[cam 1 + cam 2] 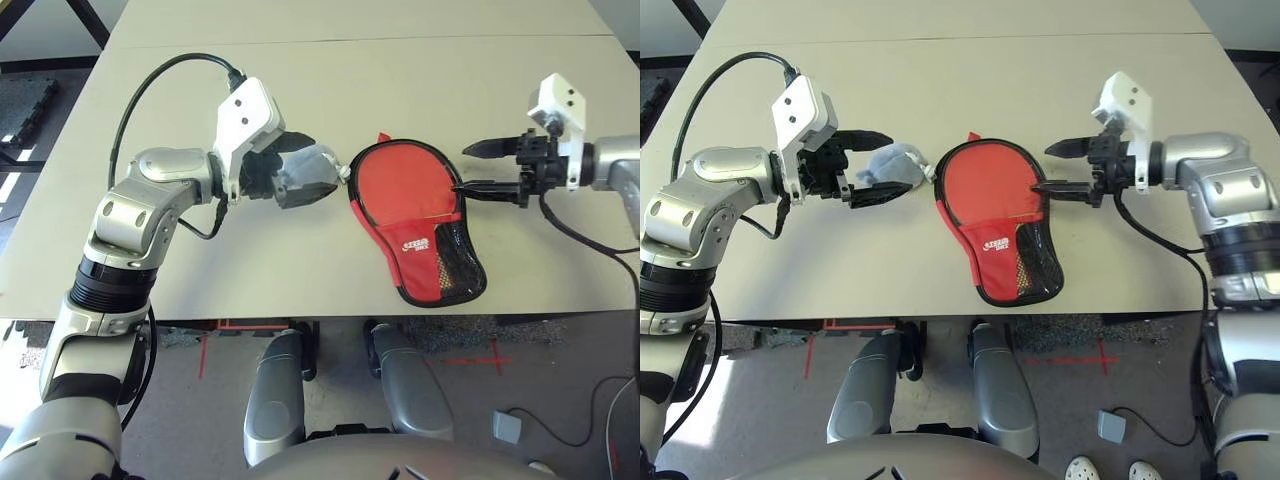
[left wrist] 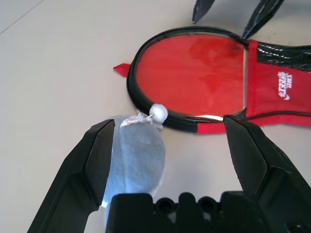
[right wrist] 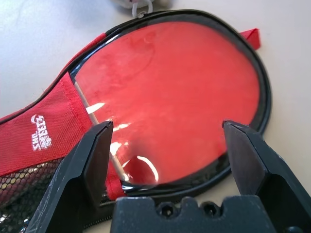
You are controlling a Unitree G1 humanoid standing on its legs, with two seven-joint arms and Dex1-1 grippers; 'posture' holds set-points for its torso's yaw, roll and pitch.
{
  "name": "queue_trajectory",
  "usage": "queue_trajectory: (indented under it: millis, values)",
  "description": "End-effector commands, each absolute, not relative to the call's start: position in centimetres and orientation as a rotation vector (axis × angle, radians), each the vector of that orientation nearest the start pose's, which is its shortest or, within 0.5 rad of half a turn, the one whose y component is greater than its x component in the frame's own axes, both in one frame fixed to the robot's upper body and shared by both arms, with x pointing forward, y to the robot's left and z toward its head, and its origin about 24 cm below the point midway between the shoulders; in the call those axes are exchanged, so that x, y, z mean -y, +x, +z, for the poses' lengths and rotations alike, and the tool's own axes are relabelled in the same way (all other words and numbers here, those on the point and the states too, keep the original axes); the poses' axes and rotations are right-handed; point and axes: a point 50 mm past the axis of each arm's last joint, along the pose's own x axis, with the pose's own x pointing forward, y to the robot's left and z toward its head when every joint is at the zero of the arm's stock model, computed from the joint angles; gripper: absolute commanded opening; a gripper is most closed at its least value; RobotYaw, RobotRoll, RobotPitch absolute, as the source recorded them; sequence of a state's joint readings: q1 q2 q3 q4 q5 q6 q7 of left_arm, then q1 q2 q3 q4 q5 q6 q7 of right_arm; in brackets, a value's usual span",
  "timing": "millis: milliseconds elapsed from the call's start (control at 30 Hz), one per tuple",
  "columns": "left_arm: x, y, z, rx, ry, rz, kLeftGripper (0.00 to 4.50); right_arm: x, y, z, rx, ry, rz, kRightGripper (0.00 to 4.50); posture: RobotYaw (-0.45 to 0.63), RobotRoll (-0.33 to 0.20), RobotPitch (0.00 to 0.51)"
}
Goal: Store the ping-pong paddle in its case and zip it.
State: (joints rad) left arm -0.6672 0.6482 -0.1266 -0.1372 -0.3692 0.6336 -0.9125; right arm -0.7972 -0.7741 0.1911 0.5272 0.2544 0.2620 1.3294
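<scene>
Next, my right gripper presses the case down [image 1: 432, 196] while my left gripper pulls the toy around, because the plush toy's cord meets the loose case's rim.
The red case [image 1: 415, 245] lies flat mid-table, its logo and mesh pocket toward the front edge. Inside its black zipper rim shows the glossy red face of the ping-pong paddle [image 1: 395, 180]; the handle is hidden under the red fabric. My right gripper [image 1: 462, 169] is open at the case's right rim, one finger just over the edge, and the paddle face [image 3: 165, 82] lies ahead of the fingers in the right wrist view. My left gripper [image 1: 880, 165] is open around a grey plush toy [image 1: 305, 172] left of the case. A white bead [image 2: 159, 112] on a cord joins the toy to the rim.
The beige table [image 1: 250, 270] ends in a front edge just below the case's mesh pocket [image 1: 458, 262]. A seam [image 1: 400, 40] crosses the table far behind. Bare tabletop lies behind the case and to the front left.
</scene>
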Motion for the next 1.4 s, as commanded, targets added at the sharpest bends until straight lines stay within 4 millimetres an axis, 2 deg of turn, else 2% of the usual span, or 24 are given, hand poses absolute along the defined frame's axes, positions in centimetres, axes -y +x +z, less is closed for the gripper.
queue_trajectory:
  millis: [33, 167, 300, 567, 833, 933, 1133, 1267, 1300, 1400]
  values:
    - [-15.6, 31.0, 20.2, -0.098, 0.404, -1.021, 4.50, 23.0, 34.2, 16.5, -0.368, -0.448, 1.148, 4.45, -0.04, 0.000, 0.260]
    - [-15.8, 31.7, 19.7, -0.109, 0.393, -0.980, 4.50, 22.5, 34.4, 14.7, -0.414, -0.469, 1.157, 4.45, -0.04, 0.000, 0.265]
    - [-16.0, 32.4, 18.9, -0.142, 0.399, -0.948, 4.50, 22.6, 34.3, 13.8, -0.439, -0.490, 1.157, 4.45, -0.04, 0.000, 0.268]
    - [-16.1, 33.9, 17.3, -0.201, 0.426, -0.886, 4.50, 22.6, 34.1, 13.0, -0.456, -0.495, 1.145, 4.45, -0.06, 0.000, 0.269]
    - [-15.0, 34.5, 16.2, -0.238, 0.460, -0.906, 4.50, 22.6, 33.9, 12.8, -0.455, -0.493, 1.122, 4.45, -0.07, 0.000, 0.263]
    - [-14.7, 34.3, 15.9, -0.264, 0.466, -0.939, 3.89, 22.7, 33.8, 12.7, -0.457, -0.494, 1.117, 4.50, -0.07, 0.000, 0.263]
    - [-15.3, 34.0, 16.2, -0.324, 0.555, -0.970, 1.62, 22.8, 33.6, 12.4, -0.465, -0.499, 1.104, 4.50, -0.08, 0.000, 0.261]
    - [-15.7, 34.5, 17.5, -0.310, 0.614, -0.937, 0.36, 22.8, 33.5, 12.1, -0.470, -0.501, 1.099, 4.50, -0.08, 0.000, 0.261]
    - [-15.8, 34.6, 17.7, -0.303, 0.626, -0.930, 0.21, 22.8, 33.5, 12.1, -0.471, -0.501, 1.098, 4.50, -0.08, 0.000, 0.261]
    - [-15.9, 35.3, 19.0, -0.267, 0.669, -0.897, 0.17, 22.7, 33.4, 11.9, -0.472, -0.501, 1.097, 4.50, -0.08, 0.000, 0.262]
